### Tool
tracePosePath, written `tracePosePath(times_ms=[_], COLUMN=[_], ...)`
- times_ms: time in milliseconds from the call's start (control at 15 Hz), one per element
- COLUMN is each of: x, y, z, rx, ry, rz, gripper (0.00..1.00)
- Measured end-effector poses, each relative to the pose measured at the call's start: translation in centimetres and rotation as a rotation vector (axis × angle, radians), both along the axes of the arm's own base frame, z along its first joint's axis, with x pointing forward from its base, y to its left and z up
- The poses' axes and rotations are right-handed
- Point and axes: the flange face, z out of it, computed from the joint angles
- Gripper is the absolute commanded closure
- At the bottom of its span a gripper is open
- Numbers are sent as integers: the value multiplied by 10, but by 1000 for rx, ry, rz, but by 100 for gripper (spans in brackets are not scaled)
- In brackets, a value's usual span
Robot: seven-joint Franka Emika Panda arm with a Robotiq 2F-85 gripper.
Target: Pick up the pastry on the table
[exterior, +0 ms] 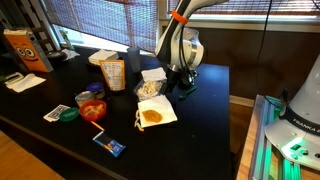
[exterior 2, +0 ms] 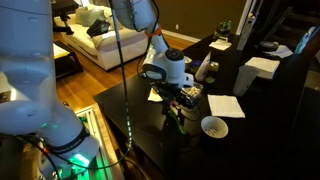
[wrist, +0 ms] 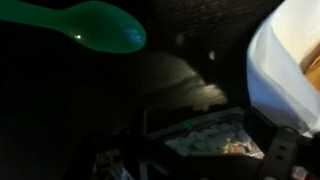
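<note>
The pastry on the napkin point(exterior: 151, 116) is away from my gripper, which hangs low beside the clear box of pale sticks point(exterior: 150, 88), so I should swing my gripper over to the pastry before I close it.
The pastry point(exterior: 152, 116) is a flat golden-brown round lying on a white paper napkin point(exterior: 163, 107) near the front of the black table point(exterior: 60, 135). My gripper point(exterior: 184, 80) hangs low over the table just behind and to the right of the pastry, apart from it. In the wrist view the gripper point(wrist: 195, 165) looks open and empty, with its dark fingers at the bottom corners. The white napkin point(wrist: 285, 60) fills that view's right edge. In an exterior view the gripper point(exterior 2: 180, 97) is over the table point(exterior 2: 260, 130); the pastry shows there on its napkin.
A clear box of pale sticks point(exterior: 150, 88) point(wrist: 210, 135) stands just behind the pastry. A cup of orange bits point(exterior: 93, 110), a green lid point(exterior: 68, 114), a snack bag point(exterior: 113, 73) and a blue packet point(exterior: 110, 146) lie to the left. A green spoon point(wrist: 95, 25) shows in the wrist view.
</note>
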Motion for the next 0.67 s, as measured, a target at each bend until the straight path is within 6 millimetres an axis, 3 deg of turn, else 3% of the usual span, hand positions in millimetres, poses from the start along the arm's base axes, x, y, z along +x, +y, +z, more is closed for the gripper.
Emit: tracePosePath(times_ms=[333,667], x=[0,-5], y=[-17,-11], z=[-1,-19], rx=[-30,-35], ry=[-3,32], rz=[-14,15], gripper=[0,0])
